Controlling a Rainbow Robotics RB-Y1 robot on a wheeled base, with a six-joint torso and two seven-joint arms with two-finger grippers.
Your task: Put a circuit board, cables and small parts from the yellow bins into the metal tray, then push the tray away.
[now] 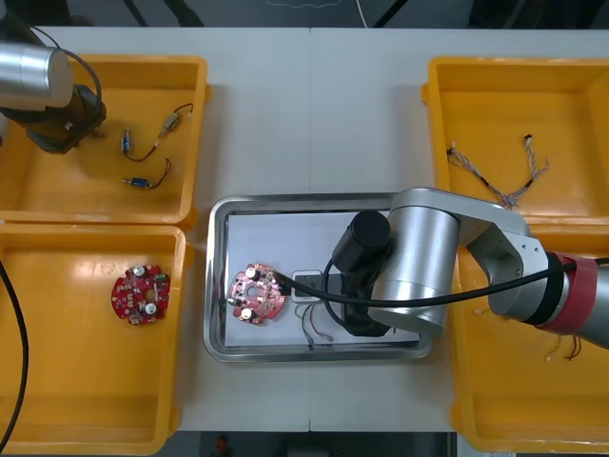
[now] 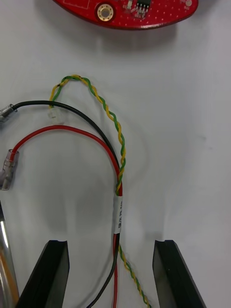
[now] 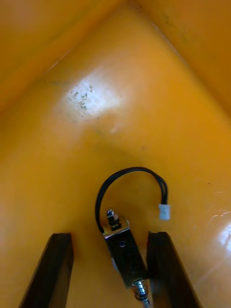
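Note:
The small metal part point(image 3: 124, 254) lies slanted point(image 3: 135, 279) between the fingers. It will therefore turn to line up with them when I close my left gripper.
My right gripper point(image 2: 113, 274) is open low over the white inside of the metal tray point(image 1: 217, 286). A cable bundle point(image 2: 117, 192) of red, black and twisted yellow-green wires lies between its fingers. Just beyond it lies a round red circuit board point(image 1: 255, 293), whose edge point(image 2: 130, 12) is seen past the wires. My left gripper point(image 3: 109, 274) is open inside the far left yellow bin point(image 1: 195, 133), its fingers standing either side of a small metal part point(image 3: 122, 248) with a black looped cable, nearer one finger.
More small metal parts with wires point(image 1: 171, 122) lie in the far left bin. A second red board point(image 1: 141, 293) sits in the near left bin. The far right bin holds a twisted cable point(image 1: 495, 176); red and yellow cables point(image 1: 563, 350) lie in the near right bin.

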